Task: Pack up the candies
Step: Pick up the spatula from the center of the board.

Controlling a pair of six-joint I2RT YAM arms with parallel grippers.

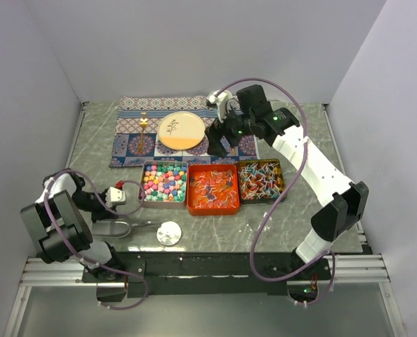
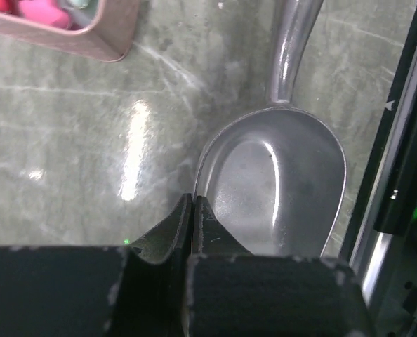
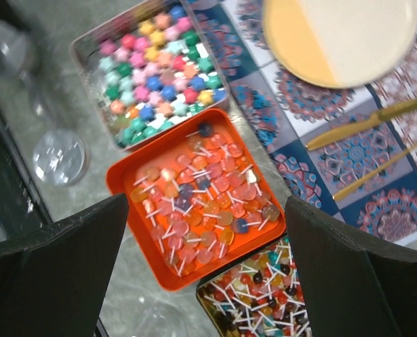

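Note:
The metal scoop's rim point(image 2: 198, 181) is pinched in my left gripper, far from the dark tin, so I should raise the scoop and let my right gripper take its handle point(image 1: 147, 224).
Three open tins sit in a row. The left tin point(image 1: 164, 182) holds pastel candies point(image 3: 159, 63). The orange tin point(image 1: 213, 188) holds red-orange candies point(image 3: 208, 193). The dark tin point(image 1: 260, 180) holds multicoloured candies with white ends point(image 3: 265, 298). My right gripper point(image 1: 217, 144) hangs open and empty high above the tins; the orange tin shows between its fingers point(image 3: 61, 281). My left gripper point(image 2: 192, 203) is shut with the scoop's rim between the jaws. Its tips pinch the rim of a metal scoop point(image 2: 279, 175), which lies empty on the table point(image 1: 128, 226).
A patterned placemat point(image 1: 128, 144) at the back carries a cream-and-orange plate point(image 1: 180, 130) and gold cutlery point(image 3: 363, 126). A clear round lid point(image 1: 169, 232) lies beside the scoop. A clear glass vessel point(image 3: 5, 49) stands near the dark tin. The black table rail point(image 2: 398, 175) runs close by the scoop.

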